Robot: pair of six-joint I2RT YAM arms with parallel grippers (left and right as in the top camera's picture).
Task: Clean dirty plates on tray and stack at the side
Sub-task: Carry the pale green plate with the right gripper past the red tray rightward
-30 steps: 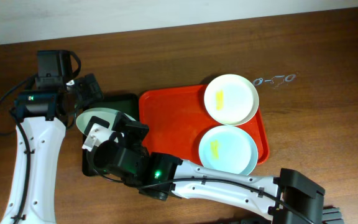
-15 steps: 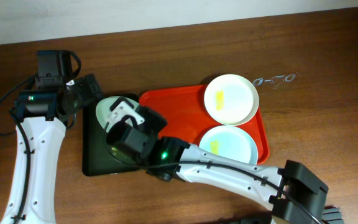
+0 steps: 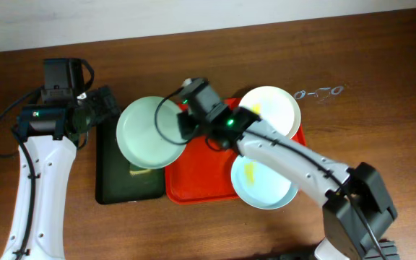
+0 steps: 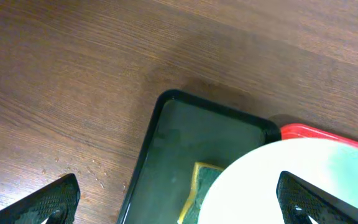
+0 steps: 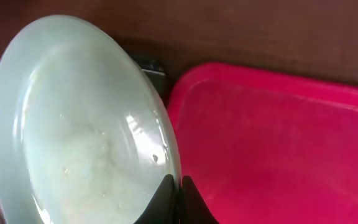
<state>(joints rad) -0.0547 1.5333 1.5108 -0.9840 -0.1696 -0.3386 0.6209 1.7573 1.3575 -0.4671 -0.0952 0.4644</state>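
The robot's right gripper should go on carrying the pale mint plate (image 3: 146, 133), which is clear of smears, to the open table (image 3: 334, 128) beside the cream plate until it lies flat.
My right gripper (image 3: 184, 128) is shut on the rim of a pale mint plate (image 3: 149, 132), which hangs over the dark green tray (image 3: 114, 184) and the left edge of the red tray (image 3: 201, 173). In the right wrist view the fingertips (image 5: 169, 190) pinch that plate (image 5: 79, 124) at its right rim, beside the red tray (image 5: 278, 143). A cream plate (image 3: 269, 114) and a mint-blue plate (image 3: 264, 180), both with yellow smears, lie on the red tray. My left gripper (image 3: 101, 107) stands open at the green tray's far left corner, nothing between its fingers (image 4: 58, 199).
A yellow-and-green sponge (image 3: 139, 171) lies in the dark green tray (image 4: 191, 137), half under the held plate (image 4: 291, 180). A small shiny mark (image 3: 320, 92) sits on the brown table right of the cream plate. My right arm crosses over the red tray.
My right arm has swung up and to the right with the mint plate, from low over the green tray to the seam between the two trays. The left arm has not moved.
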